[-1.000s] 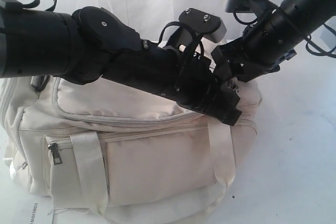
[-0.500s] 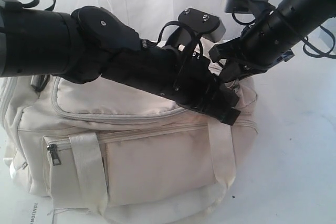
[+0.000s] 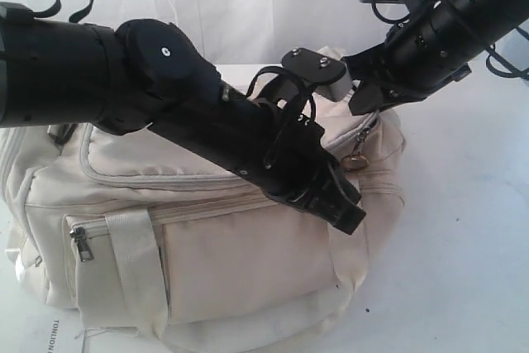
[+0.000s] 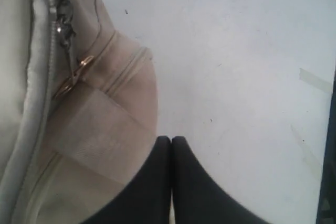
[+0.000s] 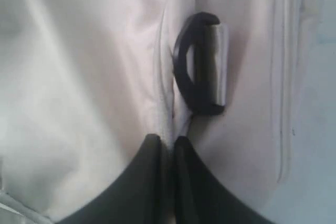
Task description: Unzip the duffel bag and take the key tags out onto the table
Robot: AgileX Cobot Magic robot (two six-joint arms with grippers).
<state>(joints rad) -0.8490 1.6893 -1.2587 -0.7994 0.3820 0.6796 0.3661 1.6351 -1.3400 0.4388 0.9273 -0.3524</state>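
Next, my left gripper opens, moves outward and closes on the zip pull, because it is shut and empty with the brass ring outside its fingers.
The cream-white duffel bag lies on the white table with its zips shut. My left gripper is shut and empty, its tips at the bag's front right, close to its fabric. A dark zip pull with a brass ring hangs beside it on the bag. My right gripper is at the bag's top right end. Its fingers are shut on a fold of the bag's fabric, just short of a black strap clip. The key tags are hidden.
My left arm lies across the top of the bag and hides much of it. A front pocket zip pull sits at the bag's left. A printed label lies at the front left. The table stretches right of the bag.
The right gripper has risen and moved right, pulling the bag's end fabric up; a zip pull now hangs in view. The left gripper has dropped lower along the bag's front right.
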